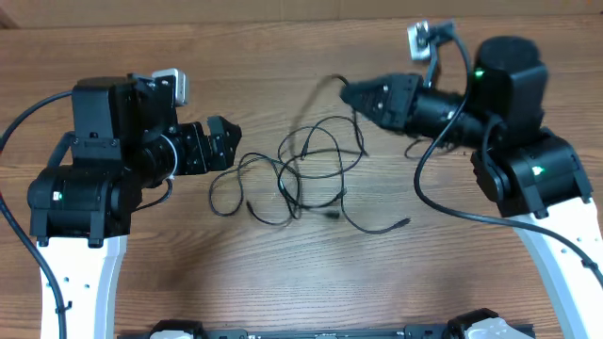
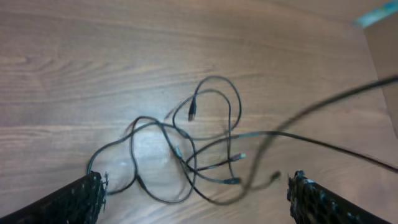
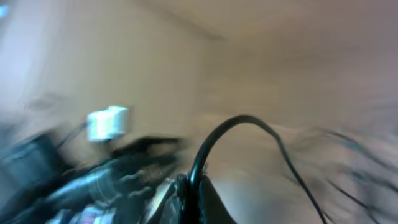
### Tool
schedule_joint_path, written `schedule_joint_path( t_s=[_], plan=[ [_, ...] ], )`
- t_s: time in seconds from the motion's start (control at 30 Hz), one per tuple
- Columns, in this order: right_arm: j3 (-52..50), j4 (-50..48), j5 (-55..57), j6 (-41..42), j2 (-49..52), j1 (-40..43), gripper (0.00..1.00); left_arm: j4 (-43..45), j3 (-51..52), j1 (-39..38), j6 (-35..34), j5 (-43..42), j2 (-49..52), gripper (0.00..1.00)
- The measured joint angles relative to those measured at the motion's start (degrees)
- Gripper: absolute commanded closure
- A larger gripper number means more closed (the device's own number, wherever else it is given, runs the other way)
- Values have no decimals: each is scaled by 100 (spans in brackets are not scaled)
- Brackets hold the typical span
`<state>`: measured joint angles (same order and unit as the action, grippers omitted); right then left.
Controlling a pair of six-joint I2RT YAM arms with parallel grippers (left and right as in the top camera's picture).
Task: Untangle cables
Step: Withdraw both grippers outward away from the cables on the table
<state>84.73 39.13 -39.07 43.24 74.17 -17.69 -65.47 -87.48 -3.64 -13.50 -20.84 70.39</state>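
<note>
Next, my right gripper swings its cable back and lays it on the clear wood (image 1: pixel 400 193) beside the loops (image 1: pixel 358 141), as it hangs over the tangle and trails into them.
The cables (image 1: pixel 301 174) lie as a loose tangle of thin black loops on the middle of the wooden table. My left gripper (image 1: pixel 224 143) stands open just left of the tangle, nothing between its fingers. In the left wrist view its fingertips (image 2: pixel 84 198) frame the cables (image 2: pixel 186 149), and one strand runs raised and blurred toward the upper right. My right gripper (image 1: pixel 347 94) is up and right of the tangle, shut on one cable that trails down into the loops. In the blurred right wrist view that cable (image 3: pixel 249 121) arcs up out of the shut right gripper (image 3: pixel 194 190).
The bare wooden table (image 1: pixel 301 282) spreads in front of the tangle. One plug end (image 1: pixel 403 224) lies out to the right of the loops. The arms' white bases (image 1: pixel 80 282) stand at both front corners.
</note>
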Motion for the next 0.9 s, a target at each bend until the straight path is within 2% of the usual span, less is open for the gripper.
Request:
schedule_joint_path(
  t_s=[0.1, 0.2, 0.3, 0.43, 0.5, 0.57, 0.7, 0.77, 0.9],
  plan=[
    [-4, 1027, 1134, -33, 79, 2, 96, -79, 0, 0, 31, -22, 0, 4],
    [-4, 1226, 1606, -52, 192, 4, 96, -81, 0, 0, 42, -22, 0, 4],
    [-7, 874, 1397, -74, 229, 9, 96, -98, 0, 0, 44, -24, 0, 3],
    [-4, 243, 588, -275, 227, 7, 96, -162, 0, 0, 44, -24, 0, 3],
    [-4, 310, 437, -485, 227, 2, 96, -201, 0, -2, 44, -24, 0, 3],
    [4, 682, 599, -693, 227, 2, 96, -212, 0, -2, 44, -24, 0, 2],
    [4, 2061, 1930, -789, 275, 0, 96, -225, 0, 0, 44, -26, 2, 3],
    [2, 2452, 2496, -776, 348, 0, 96, -229, 0, -2, 44, -31, 13, 3],
    [2, 2575, 2870, -763, 470, 4, 96, -236, 0, -2, 44, -44, 105, 3]
  ],
)
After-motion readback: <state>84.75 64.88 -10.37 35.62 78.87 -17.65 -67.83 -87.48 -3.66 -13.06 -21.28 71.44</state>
